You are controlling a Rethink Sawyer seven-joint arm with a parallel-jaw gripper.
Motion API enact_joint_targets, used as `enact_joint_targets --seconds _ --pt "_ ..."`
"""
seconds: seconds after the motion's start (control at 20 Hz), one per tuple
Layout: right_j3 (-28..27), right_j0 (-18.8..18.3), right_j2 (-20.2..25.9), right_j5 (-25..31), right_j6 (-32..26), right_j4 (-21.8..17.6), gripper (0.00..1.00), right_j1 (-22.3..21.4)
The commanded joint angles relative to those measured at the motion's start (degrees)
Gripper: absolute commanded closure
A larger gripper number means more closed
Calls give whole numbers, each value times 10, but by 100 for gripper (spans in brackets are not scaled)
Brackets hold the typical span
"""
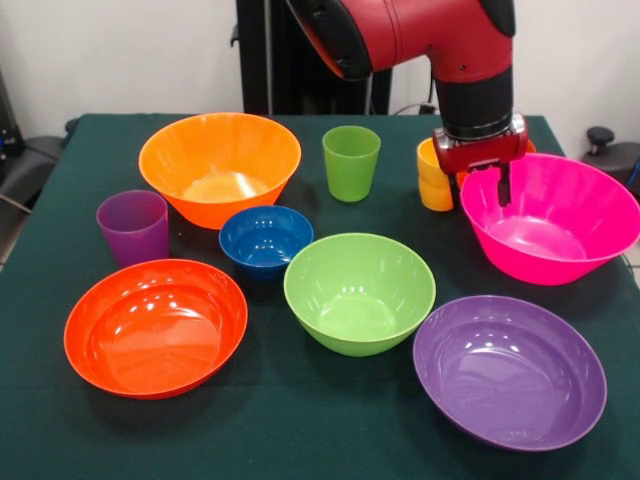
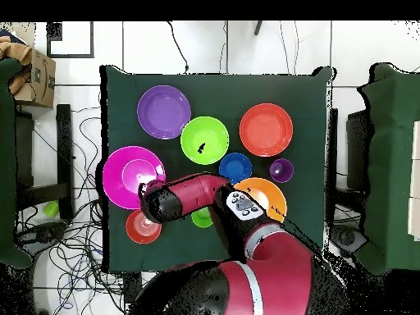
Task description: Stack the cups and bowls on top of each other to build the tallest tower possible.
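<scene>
The robot's gripper has its fingers on both sides of one edge of the pink bowl's wide rim (image 1: 484, 176), so the pink bowl will tip from that edge when the robot lifts and carries it.
My gripper (image 1: 480, 190) hangs over the far left rim of the pink bowl (image 1: 550, 215), one finger inside and one outside, jaws apart. The yellow-orange cup (image 1: 430, 178) stands just behind it. The green cup (image 1: 351, 162), purple cup (image 1: 133, 226), large orange bowl (image 1: 220, 165), small blue bowl (image 1: 265, 240), lime green bowl (image 1: 358, 290), large red-orange bowl (image 1: 155, 325) and purple bowl (image 1: 510, 370) each stand alone. No tower stands. A small red-orange bowl (image 2: 139, 228) shows in the overhead view beside the pink bowl (image 2: 123, 174). There my arm hides the gripper.
The dark green table (image 1: 300, 440) has its edges close to the purple bowl and the pink bowl. Other green-covered tables (image 2: 390, 164) stand at both sides, a cardboard box (image 2: 33, 74) at one corner, and cables lie on the floor.
</scene>
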Motion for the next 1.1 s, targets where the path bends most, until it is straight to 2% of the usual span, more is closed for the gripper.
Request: enact_joint_targets --seconds 0.05,0.45,0.5,1.1 --pt "-43 14 -29 36 -15 -36 0 4" --pt "-36 26 -60 12 17 -26 0 -3" --pt "-36 29 -64 12 18 -23 100 -3" --pt "-29 33 -70 -12 30 -17 100 -3"
